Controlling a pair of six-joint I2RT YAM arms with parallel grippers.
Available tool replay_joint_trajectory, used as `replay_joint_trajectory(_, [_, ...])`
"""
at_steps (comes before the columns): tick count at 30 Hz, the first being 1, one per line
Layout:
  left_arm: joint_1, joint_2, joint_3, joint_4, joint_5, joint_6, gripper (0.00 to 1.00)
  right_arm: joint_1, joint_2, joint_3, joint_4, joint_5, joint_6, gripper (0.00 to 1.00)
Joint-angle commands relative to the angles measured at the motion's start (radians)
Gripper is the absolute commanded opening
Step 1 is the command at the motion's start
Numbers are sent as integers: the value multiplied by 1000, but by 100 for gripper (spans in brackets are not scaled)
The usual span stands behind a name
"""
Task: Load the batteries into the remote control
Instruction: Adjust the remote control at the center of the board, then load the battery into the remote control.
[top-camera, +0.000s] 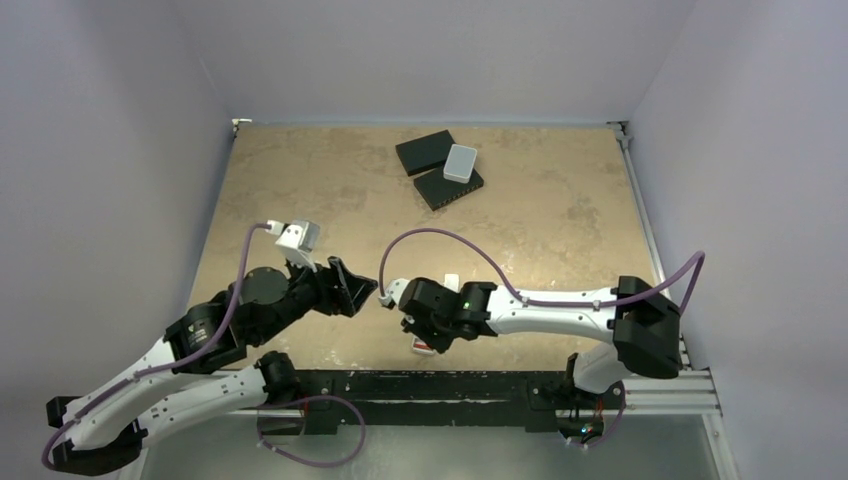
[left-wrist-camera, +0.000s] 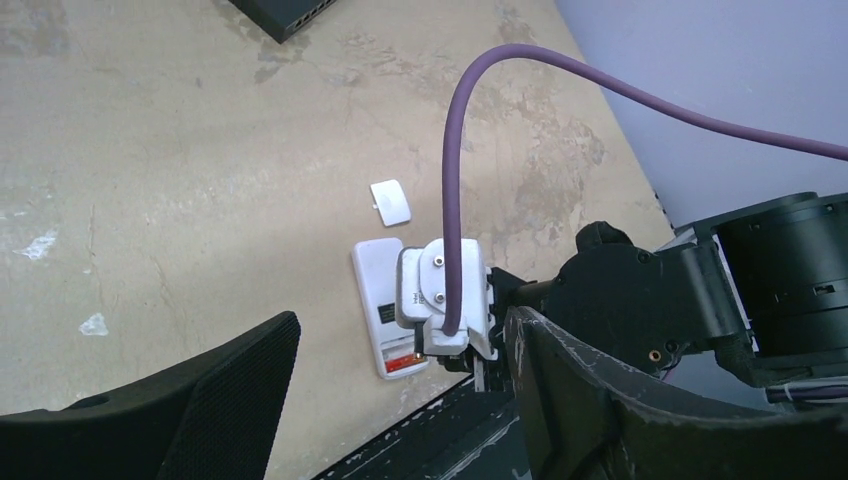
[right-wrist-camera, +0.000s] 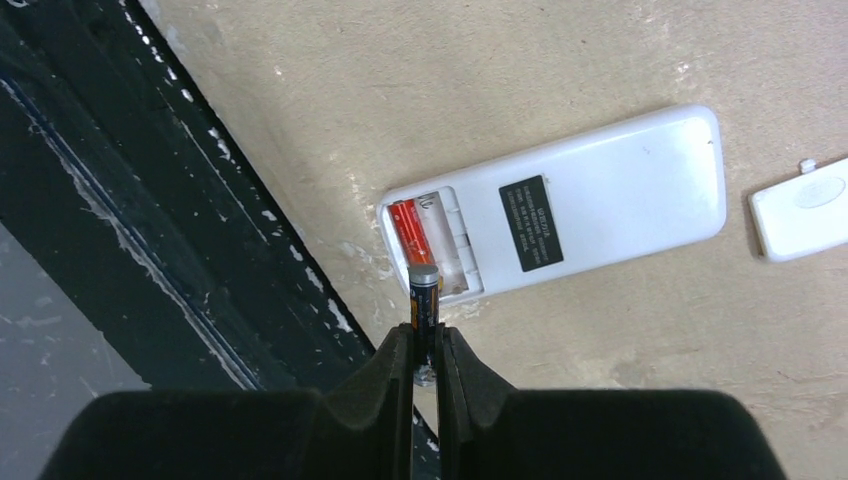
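The dark battery sits at a slant over the remote's hollow, so next my right gripper leans the battery's loose end inside, opens, and then returns to seat its gripped end.
The white remote control lies back up near the table's front edge, its recess open. The red-orange battery lies in the recess's outer slot. My right gripper is shut on the dark battery, which stands out from the fingertips with its end at the recess's rim. In the top view the right gripper is over the remote. My left gripper is open and empty just left of it. The left wrist view shows the remote partly behind the right wrist's camera.
The remote's small white battery cover lies loose beside the remote, also in the top view. Two black flat boxes with a pale grey rounded box sit at the far middle. A black rail runs along the front edge.
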Motion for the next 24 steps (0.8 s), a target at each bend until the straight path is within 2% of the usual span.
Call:
replay_joint_trajectory(1, [4,-20,40,-6,-2,66,75,2,2,43,-30,32,-41,6])
replay_joint_trajectory(24, [5,-139,-26,-18,-27,117,74,2,168,139,-93,20,-78,8])
